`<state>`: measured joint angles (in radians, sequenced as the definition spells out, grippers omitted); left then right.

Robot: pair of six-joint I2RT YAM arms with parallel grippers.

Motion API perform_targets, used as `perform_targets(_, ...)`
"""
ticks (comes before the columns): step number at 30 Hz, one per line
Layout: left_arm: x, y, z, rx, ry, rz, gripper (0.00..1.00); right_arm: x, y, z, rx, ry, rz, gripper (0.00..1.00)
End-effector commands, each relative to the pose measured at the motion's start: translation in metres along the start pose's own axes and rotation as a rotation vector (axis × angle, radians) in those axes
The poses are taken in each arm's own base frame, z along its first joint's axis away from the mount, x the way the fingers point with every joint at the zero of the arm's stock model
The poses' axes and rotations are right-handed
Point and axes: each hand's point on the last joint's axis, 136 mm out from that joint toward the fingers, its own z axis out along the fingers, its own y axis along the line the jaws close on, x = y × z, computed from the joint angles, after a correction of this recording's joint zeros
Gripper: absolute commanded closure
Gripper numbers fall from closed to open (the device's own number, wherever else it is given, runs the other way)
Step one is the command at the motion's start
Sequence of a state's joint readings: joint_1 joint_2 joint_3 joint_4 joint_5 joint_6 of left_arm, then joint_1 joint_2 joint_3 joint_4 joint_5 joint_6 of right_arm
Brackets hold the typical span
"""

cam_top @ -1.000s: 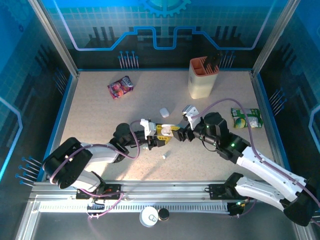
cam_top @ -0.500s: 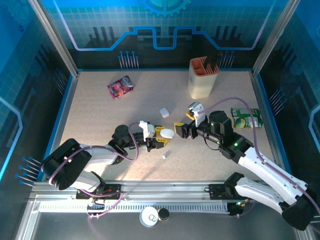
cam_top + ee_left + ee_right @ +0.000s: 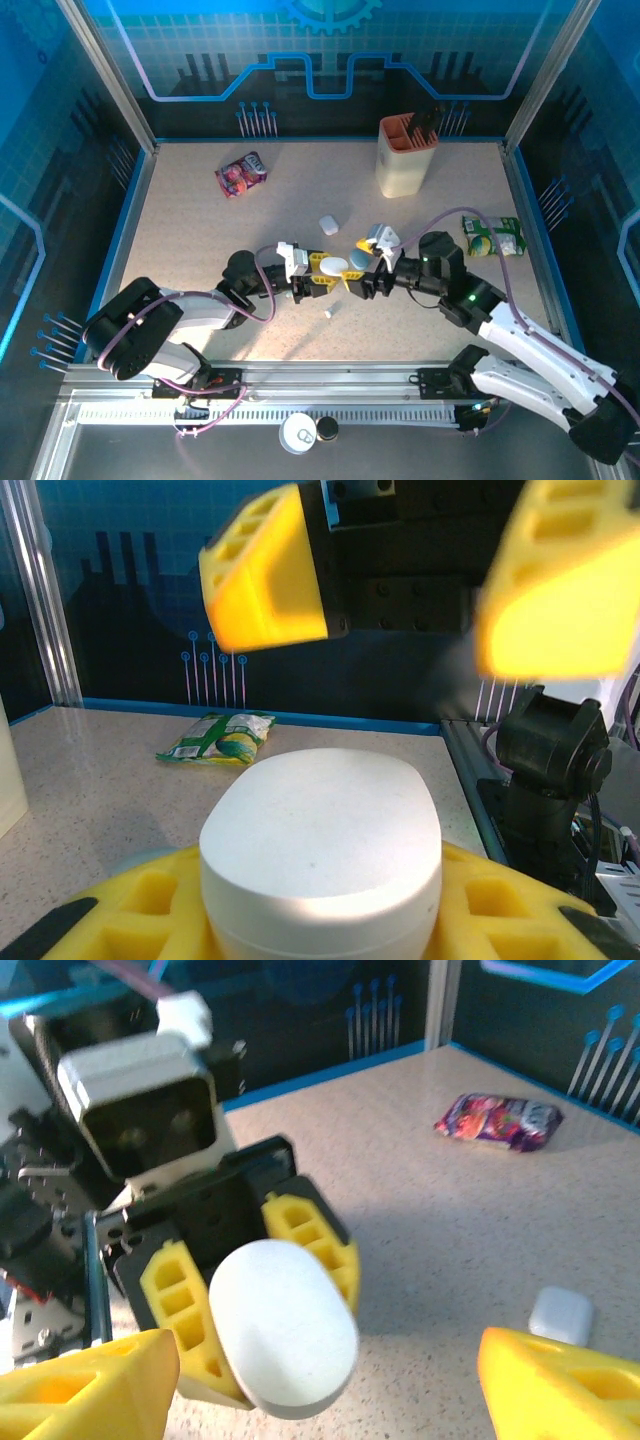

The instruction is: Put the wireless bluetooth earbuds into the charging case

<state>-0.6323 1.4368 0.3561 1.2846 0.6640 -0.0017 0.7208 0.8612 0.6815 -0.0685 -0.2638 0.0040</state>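
Next, my right gripper pinches the lid (image 3: 334, 266) and swings it open before I take an earbud, since the charging case's lid (image 3: 285, 1325) is shut over the earbud slots.
The charging case (image 3: 334, 265) is a white, pebble-shaped shell with its lid closed. My left gripper (image 3: 330, 268) is shut on it and holds it just above the table's middle; its yellow fingers (image 3: 500, 905) press on both sides of the case (image 3: 320, 835). My right gripper (image 3: 358, 270) faces it from the right, open, with nothing between its fingertips (image 3: 560, 1390). The case (image 3: 283, 1330) sits just ahead of that gap. One tiny white earbud (image 3: 328, 314) lies on the table in front of both grippers.
A small white block (image 3: 328, 225) lies just behind the grippers, and shows as well in the right wrist view (image 3: 562, 1312). A cream holder with an orange top (image 3: 405, 155) stands at the back right. A purple snack bag (image 3: 241, 174) lies back left, a green one (image 3: 493, 236) right.
My right gripper drew back to the right, then came in again toward the case, its jaws still wide. The left gripper kept its hold and barely moved.
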Motion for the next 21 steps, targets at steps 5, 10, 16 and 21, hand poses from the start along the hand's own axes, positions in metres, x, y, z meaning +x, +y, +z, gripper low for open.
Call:
perform_targets(5, -0.016, -0.008, 0.001, 0.049, -0.037, 0.033, 0.73, 0.001, 0.002, 0.018, 0.004, 0.075, -0.113, 0.21)
perform_targets(10, -0.012, -0.010, -0.001, 0.053, -0.027, 0.041, 0.72, -0.009, -0.012, 0.015, 0.086, 0.035, -0.070, 0.21)
perform_targets(16, -0.009, -0.013, -0.003, 0.059, -0.023, 0.036, 0.72, -0.012, -0.038, 0.010, 0.181, 0.015, 0.032, 0.22)
perform_targets(21, -0.011, -0.016, -0.004, 0.075, -0.026, 0.033, 0.72, -0.015, -0.049, 0.010, 0.205, -0.011, 0.083, 0.23)
